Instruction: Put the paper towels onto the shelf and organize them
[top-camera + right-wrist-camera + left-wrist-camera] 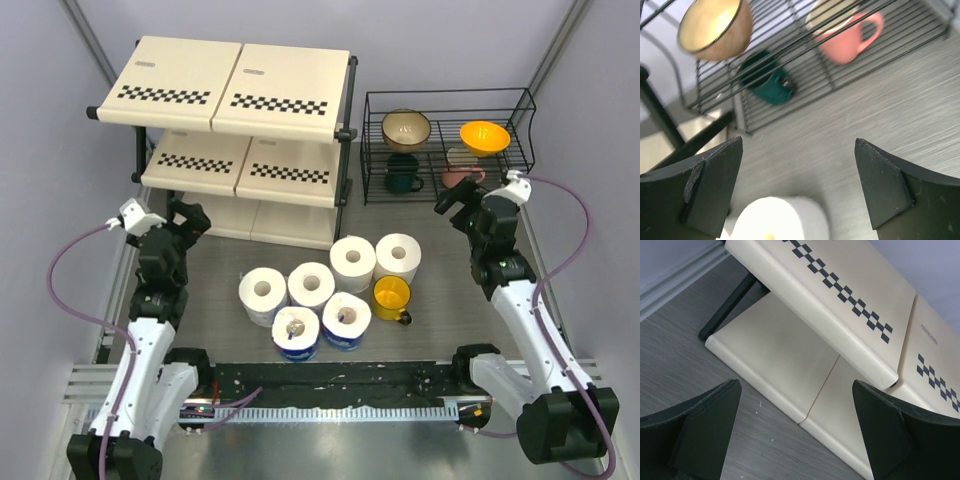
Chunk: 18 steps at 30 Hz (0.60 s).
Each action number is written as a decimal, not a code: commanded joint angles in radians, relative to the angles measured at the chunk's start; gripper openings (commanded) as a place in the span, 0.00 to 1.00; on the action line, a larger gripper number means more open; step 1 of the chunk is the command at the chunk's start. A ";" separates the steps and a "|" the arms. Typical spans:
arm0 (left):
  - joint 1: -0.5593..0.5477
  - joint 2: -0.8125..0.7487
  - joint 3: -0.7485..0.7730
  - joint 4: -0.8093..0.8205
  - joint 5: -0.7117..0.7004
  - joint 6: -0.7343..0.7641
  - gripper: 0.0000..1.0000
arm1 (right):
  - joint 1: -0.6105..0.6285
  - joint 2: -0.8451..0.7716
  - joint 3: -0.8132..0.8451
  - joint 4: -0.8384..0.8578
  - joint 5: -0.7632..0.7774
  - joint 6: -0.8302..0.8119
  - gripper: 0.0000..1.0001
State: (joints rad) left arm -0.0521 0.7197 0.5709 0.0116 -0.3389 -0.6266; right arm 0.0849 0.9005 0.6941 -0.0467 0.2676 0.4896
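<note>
I should move next toward the white paper towel nearest my right gripper until my fingers are around its outer side, because that side is clear of neighbours.
Six paper towels stand upright in a cluster on the table in the top view. Four are bare white and two are in blue wrappers. The shelf stands at the back left with all three cream boards bare. My left gripper is open and empty, just in front of the shelf's bottom board. My right gripper is open and empty, above the table behind the rightmost roll.
A black wire rack at the back right holds a tan bowl, an orange bowl, a green mug and a pink mug. A yellow mug stands against the rolls on their right.
</note>
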 commanded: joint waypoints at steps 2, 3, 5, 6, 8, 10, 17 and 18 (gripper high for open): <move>-0.002 -0.065 0.078 -0.151 0.038 -0.019 1.00 | 0.003 0.052 0.178 -0.237 -0.208 0.059 1.00; -0.002 -0.083 0.083 -0.179 0.057 -0.007 1.00 | 0.004 0.055 0.188 -0.246 -0.240 0.058 1.00; -0.002 -0.089 0.109 -0.212 0.150 0.017 1.00 | 0.003 0.061 0.206 -0.277 -0.317 0.063 1.00; -0.002 -0.091 0.119 -0.249 0.182 0.021 1.00 | 0.003 0.069 0.214 -0.295 -0.323 0.067 1.00; 0.000 -0.089 0.144 -0.277 0.285 0.024 1.00 | 0.004 0.098 0.238 -0.363 -0.338 0.063 1.00; -0.002 -0.092 0.159 -0.334 0.314 0.025 1.00 | 0.003 0.123 0.249 -0.430 -0.356 0.044 1.00; -0.002 -0.167 0.224 -0.473 0.233 0.125 1.00 | 0.012 0.193 0.274 -0.616 -0.338 -0.045 0.96; -0.002 -0.167 0.227 -0.481 0.238 0.126 1.00 | 0.015 0.199 0.268 -0.619 -0.328 -0.046 0.95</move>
State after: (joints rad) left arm -0.0521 0.5819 0.7395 -0.3946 -0.1009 -0.5591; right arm 0.0906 1.0996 0.9371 -0.5533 -0.0723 0.4911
